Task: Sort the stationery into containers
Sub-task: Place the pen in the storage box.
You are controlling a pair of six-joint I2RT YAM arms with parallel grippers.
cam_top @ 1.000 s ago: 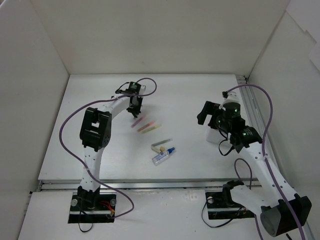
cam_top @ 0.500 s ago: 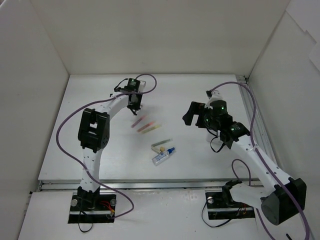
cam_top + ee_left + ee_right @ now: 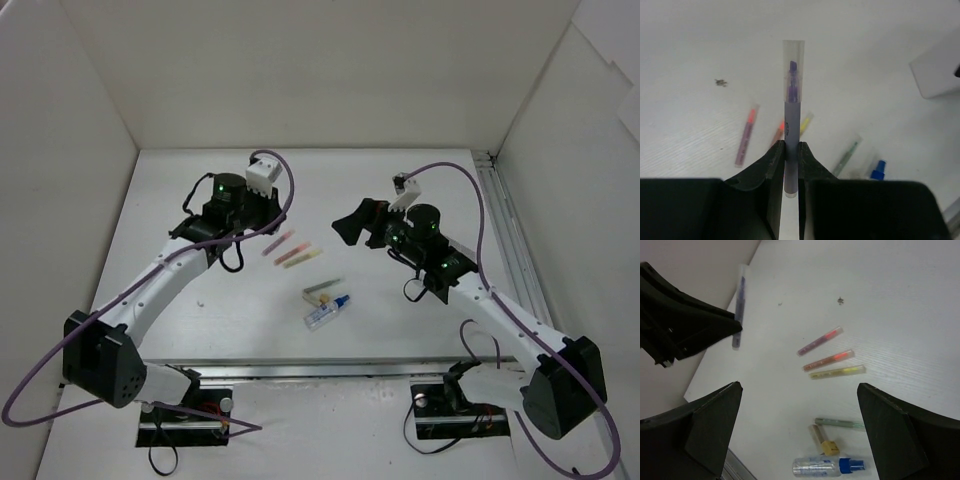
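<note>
The white box (image 3: 941, 70) is on my right gripper's side and far from my left gripper. Next, my right gripper takes the purple pen (image 3: 793, 95) and brings it to the box.
My left gripper (image 3: 791, 147) is shut on a purple pen (image 3: 792, 115), which sticks out past the fingertips above the table. The right wrist view shows that same pen (image 3: 740, 305) in the left gripper (image 3: 737, 330). My right gripper (image 3: 799, 386) is open and empty, above the loose stationery. On the table lie a pink pen (image 3: 279, 243), an orange-red pen (image 3: 294, 250), a yellow-green pen (image 3: 303, 258), a grey-green pen (image 3: 324, 285), a beige piece (image 3: 322, 297) and a white tube with a blue cap (image 3: 326, 312). The container, a white box (image 3: 937, 75), shows only at the right edge of the left wrist view.
White walls (image 3: 90, 150) enclose the table on the left, back and right. A metal rail (image 3: 505, 220) runs along the right side. A small dark speck (image 3: 840, 300) lies on the far table beyond the pens.
The left arm has lifted off the pen row and swung its elbow out to the left and front, turning the purple pen toward the right arm. The right arm has moved left toward the centre, staying open.
</note>
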